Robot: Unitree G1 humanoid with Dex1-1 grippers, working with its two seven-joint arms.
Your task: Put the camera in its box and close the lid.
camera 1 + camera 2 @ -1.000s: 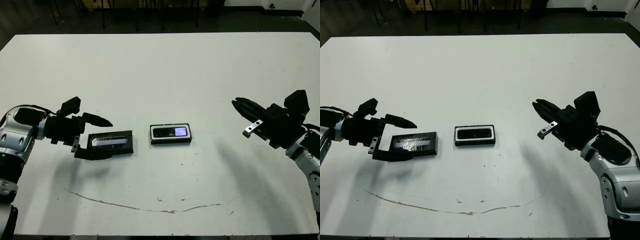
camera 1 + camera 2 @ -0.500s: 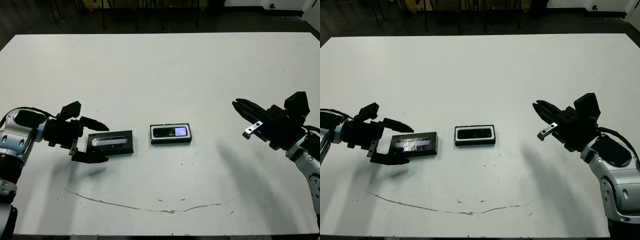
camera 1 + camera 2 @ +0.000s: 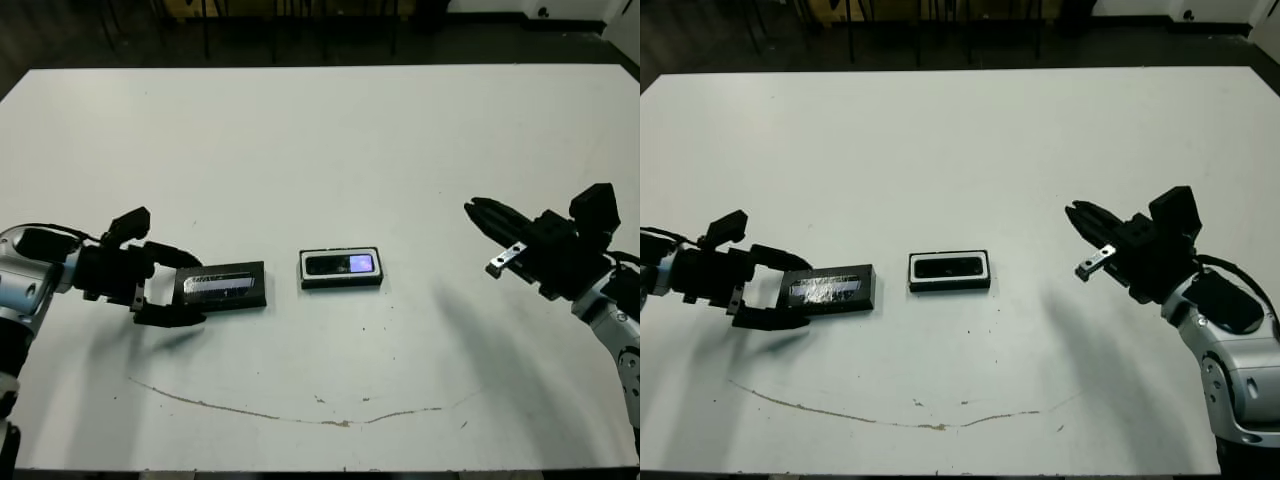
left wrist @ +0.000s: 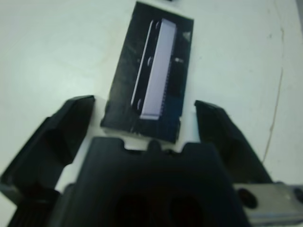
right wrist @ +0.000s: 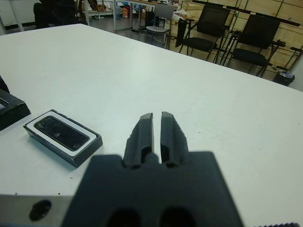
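Observation:
The lid's outline is slightly bigger than the box's rim (image 3: 340, 252). So it should lie flat over the box and cover the camera from sight when I lower the lid (image 3: 220, 286).
The camera (image 3: 340, 264), a slim black bar with a bluish patch at its right end, lies inside the white-lined box (image 3: 341, 283) at the table's middle. It shows again in the right wrist view, camera (image 5: 60, 132) in box (image 5: 93, 140). The lid (image 3: 228, 288), black with a silvery strip, lies flat to the left of the box. My left gripper (image 3: 195, 291) is open, one finger on each side of the lid's left end (image 4: 151, 71). My right gripper (image 3: 480, 210) hovers shut and holds nothing, well to the right of the box.
A thin brown curved stain (image 3: 300, 415) runs across the white table (image 3: 320, 150) near its front edge. Black chairs (image 5: 208, 28) stand beyond the far side of the table in the right wrist view.
My left arm has drawn back to the left and lower, so its open fingers now bracket only the lid's left end. The lid, the box and my right arm have stayed put.

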